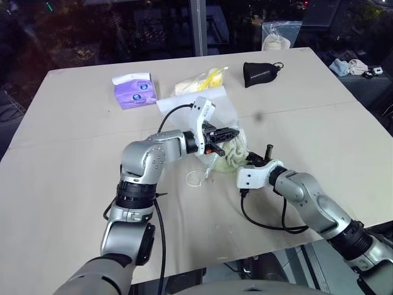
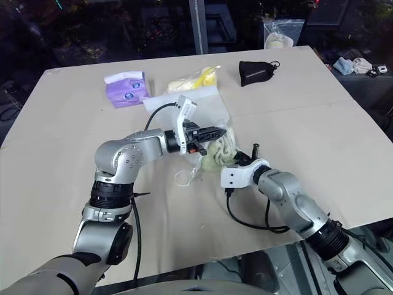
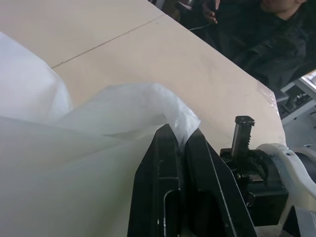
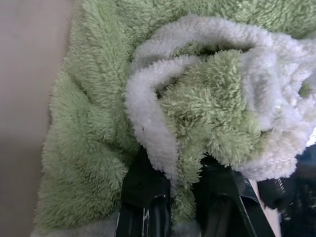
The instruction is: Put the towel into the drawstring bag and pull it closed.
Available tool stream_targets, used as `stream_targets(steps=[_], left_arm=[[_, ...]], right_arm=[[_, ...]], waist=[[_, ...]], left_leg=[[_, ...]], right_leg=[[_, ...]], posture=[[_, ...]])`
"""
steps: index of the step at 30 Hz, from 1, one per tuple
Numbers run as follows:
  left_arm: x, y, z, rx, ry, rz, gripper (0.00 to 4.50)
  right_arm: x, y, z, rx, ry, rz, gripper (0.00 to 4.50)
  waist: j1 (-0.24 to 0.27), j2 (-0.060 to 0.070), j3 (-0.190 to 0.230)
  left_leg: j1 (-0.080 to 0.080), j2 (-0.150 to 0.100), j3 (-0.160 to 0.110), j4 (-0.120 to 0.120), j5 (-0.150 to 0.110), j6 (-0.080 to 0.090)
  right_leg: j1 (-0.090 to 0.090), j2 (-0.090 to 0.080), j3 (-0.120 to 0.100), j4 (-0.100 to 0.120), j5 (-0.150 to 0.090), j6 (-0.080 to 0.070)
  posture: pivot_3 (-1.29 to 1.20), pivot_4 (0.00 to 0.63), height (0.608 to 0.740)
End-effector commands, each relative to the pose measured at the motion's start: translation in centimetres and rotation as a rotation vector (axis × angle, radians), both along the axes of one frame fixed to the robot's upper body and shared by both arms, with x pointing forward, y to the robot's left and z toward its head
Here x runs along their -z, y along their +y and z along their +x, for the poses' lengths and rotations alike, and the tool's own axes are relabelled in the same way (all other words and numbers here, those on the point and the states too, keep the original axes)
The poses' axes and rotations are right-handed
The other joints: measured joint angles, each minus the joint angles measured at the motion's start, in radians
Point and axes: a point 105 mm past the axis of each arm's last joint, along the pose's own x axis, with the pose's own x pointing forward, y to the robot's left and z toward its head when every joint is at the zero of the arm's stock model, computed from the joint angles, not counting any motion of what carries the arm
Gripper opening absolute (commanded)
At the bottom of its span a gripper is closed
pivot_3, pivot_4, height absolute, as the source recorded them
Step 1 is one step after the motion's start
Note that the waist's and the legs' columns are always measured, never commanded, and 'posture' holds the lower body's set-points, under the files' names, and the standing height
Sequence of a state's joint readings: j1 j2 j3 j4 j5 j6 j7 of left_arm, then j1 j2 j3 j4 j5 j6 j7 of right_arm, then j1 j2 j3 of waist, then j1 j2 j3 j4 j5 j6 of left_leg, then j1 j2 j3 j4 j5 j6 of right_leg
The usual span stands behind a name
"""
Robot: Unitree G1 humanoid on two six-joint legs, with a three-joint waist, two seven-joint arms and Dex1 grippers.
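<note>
The towel sits in a bunch at the drawstring bag's opening point(image 1: 228, 142) below my left gripper, so my right gripper needs to push the towel point(image 1: 238, 157) into the bag next.
The drawstring bag point(image 1: 216, 112) is a frosted translucent sack lying mid-table, with its white cord point(image 1: 195, 178) looped on the tabletop nearer me. My left gripper point(image 1: 228, 132) is shut on the bag's thin rim point(image 3: 168, 106) and holds it lifted off the table. The light green fluffy towel point(image 1: 232, 155) is bunched up at the bag's mouth, just under that gripper. My right gripper point(image 4: 180, 177) is shut on a fold of the towel point(image 4: 148, 98), coming in from the right. How far the towel reaches inside the bag I cannot tell.
Along the far side of the table point(image 1: 73, 184) lie a purple tissue pack point(image 1: 135, 90), a clear plastic bag with yellow contents point(image 1: 198, 80) and a small black pouch point(image 1: 260, 72). A person in dark clothes point(image 3: 276, 29) is beyond the table's right edge.
</note>
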State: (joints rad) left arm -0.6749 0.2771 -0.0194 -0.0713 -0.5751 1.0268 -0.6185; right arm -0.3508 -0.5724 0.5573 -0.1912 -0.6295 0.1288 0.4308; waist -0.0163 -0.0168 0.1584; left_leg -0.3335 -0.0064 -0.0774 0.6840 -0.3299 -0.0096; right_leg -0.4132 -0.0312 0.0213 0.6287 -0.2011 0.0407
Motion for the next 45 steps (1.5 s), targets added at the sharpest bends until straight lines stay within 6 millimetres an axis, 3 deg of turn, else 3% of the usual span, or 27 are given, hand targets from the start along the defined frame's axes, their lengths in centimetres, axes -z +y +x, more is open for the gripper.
stream_targets(steps=[1,6,10,12,16,22,26,29,37,41,45], left_arm=[[-2.0,-0.8,-0.7,0.039,-0.074,-0.046,0.04],[-1.9,-1.0,-2.4,0.149,-0.098,-0.036,0.04],[-0.3,0.2,-5.3,0.287,-0.092,0.035,0.04],[0.6,1.0,-5.9,0.305,-0.079,0.071,0.04],[1.7,2.9,-5.3,0.227,-0.047,0.104,0.04],[1.2,3.8,-3.5,0.128,-0.08,0.046,0.04],[0.9,3.1,-4.8,0.214,0.009,-0.011,0.04],[0.6,2.7,-5.5,0.24,0.04,-0.045,0.04],[-0.1,1.3,-7.2,0.325,0.128,-0.154,0.04],[-0.6,1.5,-7.7,0.35,0.207,-0.208,0.04],[0.7,3.0,-7.1,0.259,0.264,-0.184,0.04]], right_arm=[[0.7,0.1,-0.1,-0.037,0.005,-0.072,0.0],[0.8,-0.4,0.6,-0.03,0.001,-0.108,0.0],[0.0,-0.9,1.7,0.131,0.136,0.222,0.0],[-0.3,-1.4,2.1,0.152,0.154,0.266,0.0],[-1.8,-0.2,0.8,0.155,0.54,0.855,0.0],[-3.7,1.2,-2.1,-0.015,0.898,1.219,0.0],[-5.3,2.7,-2.6,-0.085,1.048,1.41,0.0],[-5.4,4.2,-2.6,-0.098,1.103,1.424,0.0],[-4.3,8.0,-0.8,-0.128,1.055,1.354,0.0],[-6.4,7.9,-0.2,-0.259,1.153,1.593,0.0],[-9.1,6.1,-0.4,-0.429,1.215,1.773,0.0]], waist=[[0.0,0.0,0.0],[-0.003,0.0,0.0],[-0.005,0.001,0.001],[-0.009,0.002,0.001],[-0.001,0.002,0.003],[0.001,0.006,0.005],[-0.001,0.006,0.005],[-0.002,0.006,0.006],[-0.007,0.006,0.005],[-0.01,0.006,0.006],[-0.012,0.006,0.006]], left_leg=[[0.0,0.0,0.0,0.0,0.0,0.0],[0.0,0.0,0.0,0.0,0.0,0.0],[0.0,0.001,0.0,-0.002,0.0,-0.001],[0.0,0.001,0.0,-0.003,0.0,-0.001],[0.0,0.001,-0.003,-0.002,0.0,0.0],[-0.003,0.0,-0.009,-0.002,-0.001,0.002],[-0.012,0.0,-0.01,-0.002,0.0,0.0],[-0.013,0.0,-0.01,-0.004,0.0,0.0],[-0.013,0.0,-0.008,-0.005,0.0,0.0],[-0.013,0.0,-0.009,-0.005,0.0,-0.001],[-0.014,-0.001,-0.009,-0.005,0.0,-0.001]], right_leg=[[0.0,0.0,0.0,0.0,0.0,0.0],[0.0,0.0,0.0,-0.001,0.0,0.0],[-0.001,0.0,0.0,0.0,0.0,0.0],[-0.001,0.001,0.0,-0.001,0.0,0.0],[-0.001,0.0,0.0,-0.001,0.0,0.0],[-0.002,0.0,-0.002,-0.002,0.0,0.0],[-0.011,0.0,-0.003,0.0,0.0,0.0],[-0.014,0.0,-0.004,0.001,0.0,0.0],[-0.015,-0.001,-0.003,0.001,0.0,0.0],[-0.016,-0.001,-0.003,0.002,0.0,0.0],[-0.016,-0.002,-0.003,0.002,0.0,0.0]], posture=[[0.0,0.15,0.74],[0.0,0.15,0.74],[0.0,0.15,0.74],[0.0,0.15,0.74],[0.0,0.15,0.74],[0.0,0.15,0.74],[0.0,0.15,0.74],[0.0,0.15,0.74],[0.0,0.15,0.74],[0.0,0.15,0.74],[0.0,0.15,0.74]])
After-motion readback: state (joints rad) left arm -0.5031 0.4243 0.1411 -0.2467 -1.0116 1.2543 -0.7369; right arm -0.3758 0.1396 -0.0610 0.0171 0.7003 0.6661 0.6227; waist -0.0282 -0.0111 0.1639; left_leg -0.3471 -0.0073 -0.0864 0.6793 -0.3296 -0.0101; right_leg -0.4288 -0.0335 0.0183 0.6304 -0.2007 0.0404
